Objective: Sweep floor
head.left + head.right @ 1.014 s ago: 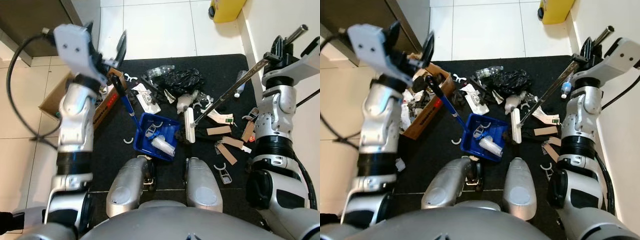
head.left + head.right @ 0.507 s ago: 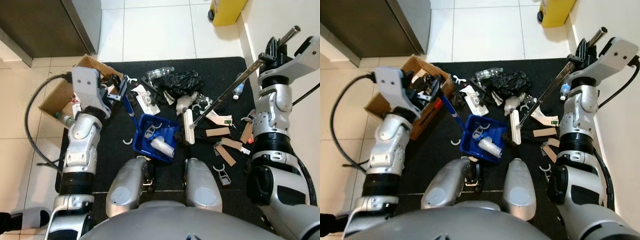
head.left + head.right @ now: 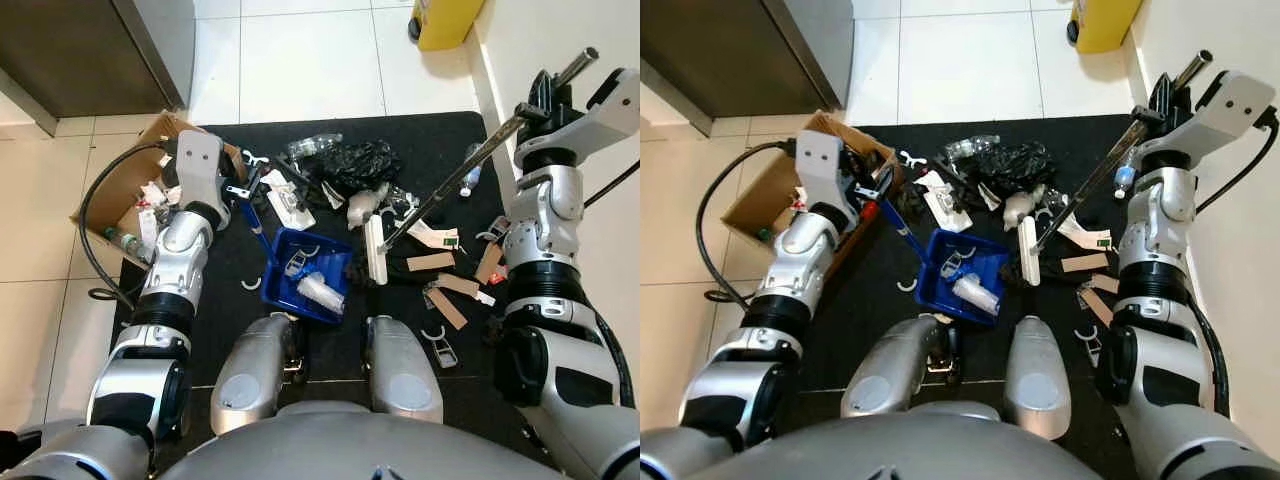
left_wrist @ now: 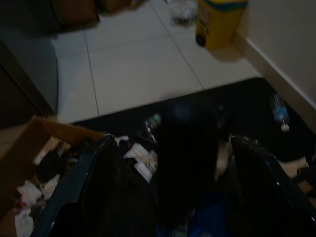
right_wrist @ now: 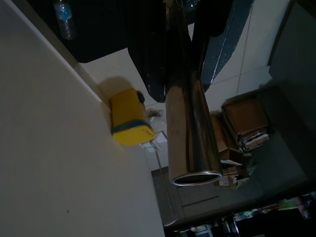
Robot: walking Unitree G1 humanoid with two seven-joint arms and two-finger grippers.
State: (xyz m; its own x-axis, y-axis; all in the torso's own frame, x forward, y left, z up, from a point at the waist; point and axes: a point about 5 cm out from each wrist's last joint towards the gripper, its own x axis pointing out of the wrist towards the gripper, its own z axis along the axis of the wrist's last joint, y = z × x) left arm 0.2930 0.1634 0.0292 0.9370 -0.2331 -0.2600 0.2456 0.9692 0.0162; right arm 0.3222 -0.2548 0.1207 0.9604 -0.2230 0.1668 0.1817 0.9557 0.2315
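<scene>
The crushed clear cup point(image 3: 322, 293) and white clip are sitting within the blue dustpan's raised sides point(image 3: 290, 303). They will ride along inside it when I lift up the dustpan by its handle.
A blue dustpan point(image 3: 305, 275) lies on the black mat point(image 3: 215, 300) in front of my knees, with a crushed clear cup point(image 3: 320, 291) and a white clip in it. Its blue handle point(image 3: 262, 228) slants up to the left. My left gripper point(image 3: 245, 188) is down at the handle's top, open, and the handle sits as a dark shape point(image 4: 187, 163) between the spread fingers point(image 4: 74, 187). My right gripper point(image 3: 533, 108) is shut on the broom's metal pole point(image 3: 450, 175), up by the right wall. The white broom head point(image 3: 374, 250) rests among the litter.
Litter covers the mat: a black plastic bag point(image 3: 355, 160), clear bottles point(image 3: 467, 180), cardboard strips point(image 3: 440, 262) and white clips. An open cardboard box point(image 3: 120, 195) of rubbish stands at the mat's left edge. A yellow bin point(image 3: 445, 12) stands by the wall, and a dark cabinet point(image 3: 80, 50) is at the far left.
My left arm has come down from a raised pose to the top of the dustpan handle, fingers still apart. The right arm and the broom have stayed put; the view shifted slightly.
</scene>
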